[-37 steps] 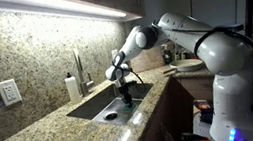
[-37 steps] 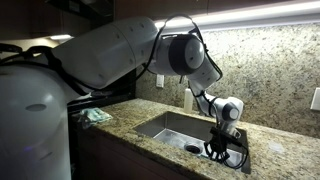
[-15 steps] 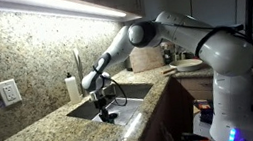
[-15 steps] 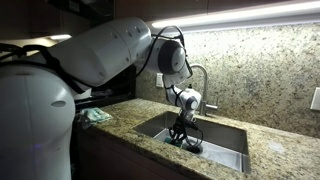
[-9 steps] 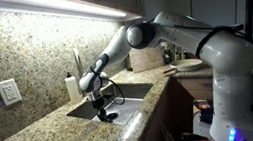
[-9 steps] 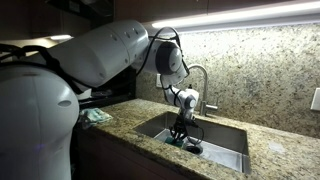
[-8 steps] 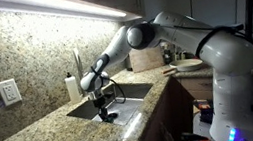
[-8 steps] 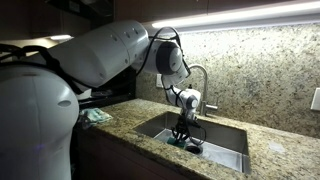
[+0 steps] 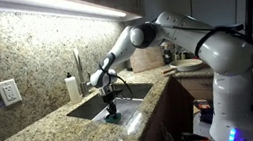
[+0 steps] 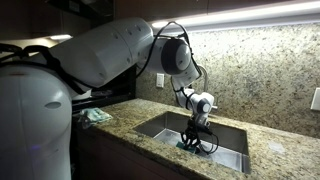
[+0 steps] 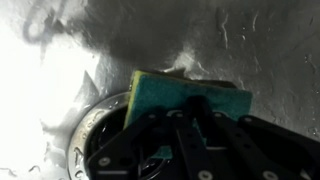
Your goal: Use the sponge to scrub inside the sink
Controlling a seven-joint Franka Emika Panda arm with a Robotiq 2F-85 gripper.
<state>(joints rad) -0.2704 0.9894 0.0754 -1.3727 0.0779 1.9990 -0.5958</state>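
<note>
The edge of the sponge already reaches over the drain's rim point(image 11: 86, 129), so my gripper needs to turn back and scrub the sink's flat bottom point(image 9: 127, 107) away from the hole.
The sink point(image 9: 135, 92) is a grey steel basin set in speckled tan granite; it also shows in the other exterior view point(image 10: 230, 135). My gripper point(image 9: 111, 111) reaches down into the basin in both exterior views point(image 10: 194, 141). In the wrist view the gripper point(image 11: 185, 125) is shut on the teal sponge point(image 11: 190, 97), which has a yellow-green edge and is pressed on the sink floor. The dark round drain point(image 11: 95, 140) lies just left of the sponge, partly hidden by the fingers. A slim chrome tap point(image 9: 78, 68) stands behind the basin.
A white soap bottle point(image 9: 72, 88) stands by the tap. A wall outlet point(image 9: 8, 92) is on the granite backsplash. A teal cloth point(image 10: 92, 116) lies on the counter. A cutting board point(image 9: 189, 67) lies further along the counter.
The gripper with the sponge has slid along the sink floor: rightward in both exterior views, away from where it was a second ago.
</note>
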